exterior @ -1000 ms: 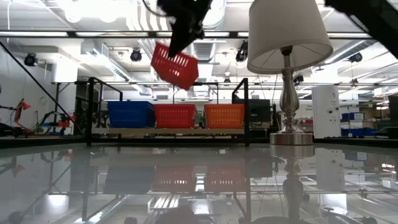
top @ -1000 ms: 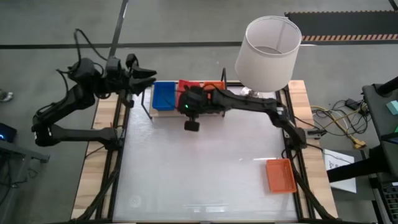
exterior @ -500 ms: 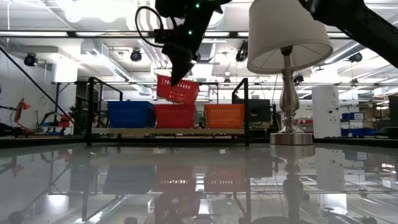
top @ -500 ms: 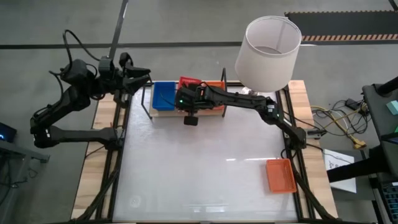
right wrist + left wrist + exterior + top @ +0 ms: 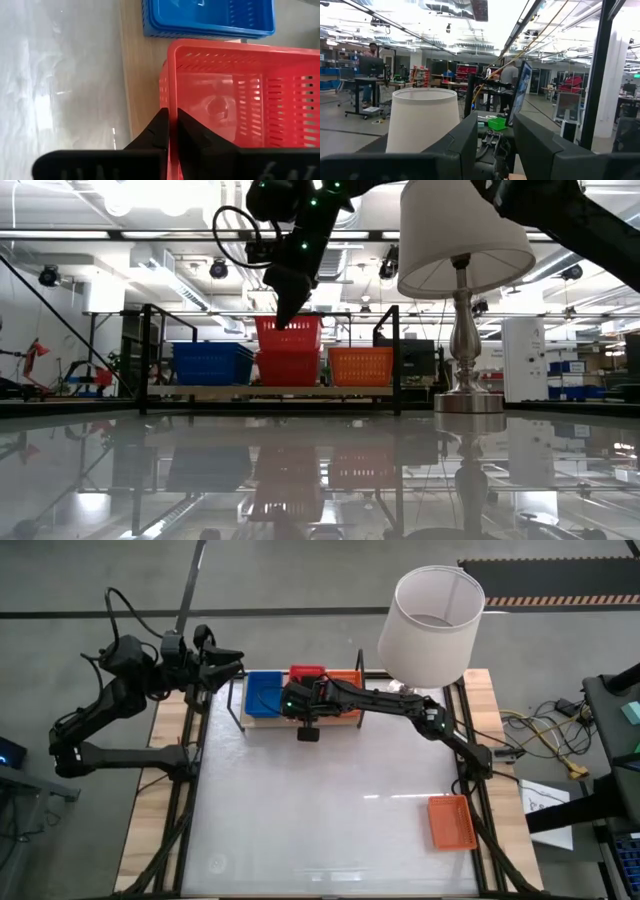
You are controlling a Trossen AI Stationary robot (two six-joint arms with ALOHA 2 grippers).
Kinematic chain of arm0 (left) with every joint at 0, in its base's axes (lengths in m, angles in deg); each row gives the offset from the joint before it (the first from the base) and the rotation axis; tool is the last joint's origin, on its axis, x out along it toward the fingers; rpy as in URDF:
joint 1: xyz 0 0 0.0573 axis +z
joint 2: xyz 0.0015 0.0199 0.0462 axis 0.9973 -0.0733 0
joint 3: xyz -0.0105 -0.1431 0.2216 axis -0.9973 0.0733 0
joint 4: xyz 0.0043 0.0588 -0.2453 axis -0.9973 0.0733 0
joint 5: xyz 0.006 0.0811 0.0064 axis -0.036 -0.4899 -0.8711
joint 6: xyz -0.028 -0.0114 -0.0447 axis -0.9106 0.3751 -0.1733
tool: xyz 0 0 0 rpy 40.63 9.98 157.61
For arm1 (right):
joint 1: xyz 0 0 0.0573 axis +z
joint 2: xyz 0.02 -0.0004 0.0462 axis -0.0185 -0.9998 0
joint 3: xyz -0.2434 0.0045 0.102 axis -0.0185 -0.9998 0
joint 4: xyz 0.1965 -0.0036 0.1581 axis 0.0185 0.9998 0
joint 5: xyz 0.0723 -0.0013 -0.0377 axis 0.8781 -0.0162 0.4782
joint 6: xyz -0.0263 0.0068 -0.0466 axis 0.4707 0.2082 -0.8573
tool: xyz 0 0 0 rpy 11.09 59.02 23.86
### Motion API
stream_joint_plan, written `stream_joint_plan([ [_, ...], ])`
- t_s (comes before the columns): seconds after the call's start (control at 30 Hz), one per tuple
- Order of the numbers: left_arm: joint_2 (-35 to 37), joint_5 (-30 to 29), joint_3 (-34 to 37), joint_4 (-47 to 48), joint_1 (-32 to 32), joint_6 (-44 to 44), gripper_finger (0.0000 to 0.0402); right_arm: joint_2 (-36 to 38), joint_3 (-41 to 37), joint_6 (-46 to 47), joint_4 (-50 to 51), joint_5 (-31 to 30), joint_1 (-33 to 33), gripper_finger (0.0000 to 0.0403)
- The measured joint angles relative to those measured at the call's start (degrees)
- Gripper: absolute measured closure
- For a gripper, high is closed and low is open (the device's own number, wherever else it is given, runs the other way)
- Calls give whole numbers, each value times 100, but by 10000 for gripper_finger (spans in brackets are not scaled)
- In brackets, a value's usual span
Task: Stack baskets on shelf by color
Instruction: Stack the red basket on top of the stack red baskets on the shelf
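Note:
The upper red basket [image 5: 307,335] is too high on the red basket [image 5: 289,368] below it. Next, my right gripper lets go of the upper basket's rim and sets that basket all the way down before getting the orange basket.
A red basket [image 5: 290,333] sits level on top of the red basket [image 5: 288,368] on the shelf [image 5: 270,391], between the blue baskets [image 5: 210,363] and the orange basket [image 5: 360,366]. My right gripper [image 5: 171,112] is shut on the upper red basket [image 5: 240,105] and shows above it in the low view [image 5: 287,308]. In the high view this basket [image 5: 307,672] lies beyond the right gripper [image 5: 300,698]. One more orange basket [image 5: 452,822] lies flat on the table near its right edge. My left gripper [image 5: 495,145] is open, raised off the table's far left corner [image 5: 228,664]. My right gripper pinches the upper red basket's near-side wall at the rim [image 5: 169,95], one finger [image 5: 161,127] outside and the other finger [image 5: 192,135] inside. The fingers come from above, pointing down. The basket sits level on the red one below; whether it rests there, I cannot tell.
A table lamp with a white shade [image 5: 430,625] stands at the far right, close beside the shelf's right wire end [image 5: 398,355]. The right arm [image 5: 400,710] stretches in front of the shade. The white tabletop [image 5: 320,810] spreads in front of the shelf.
My right gripper has moved toward the far edge and down over the shelf's middle. The red basket it carries hung tilted high above the shelf; it has levelled out and come down onto the red basket there. My left gripper has drawn back slightly to the left.

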Motion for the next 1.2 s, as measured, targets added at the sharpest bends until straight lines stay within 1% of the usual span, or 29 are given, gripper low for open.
stream_joint_plan([
  [0.13,-1,0,2,-2,0,0,292,0,0,-57,-28,-25,-8,385],
  [0.3,-6,0,4,-4,0,-2,292,0,0,-109,-46,-334,-38,386],
  [0.5,-4,1,4,-23,0,-2,292,0,0,-177,-127,-289,-124,379],
  [0.6,-2,2,4,-22,0,-2,292,0,0,-295,-349,-249,-157,373],
  [0.77,-42,1,4,-50,0,-13,292,0,0,-514,-504,48,-194,354],
  [0.97,-31,2,4,-82,0,-17,292,-15,0,-366,-475,56,-316,327],
  [1.2,-12,2,4,-146,0,-22,292,16,32,-437,-429,73,-302,302],
])
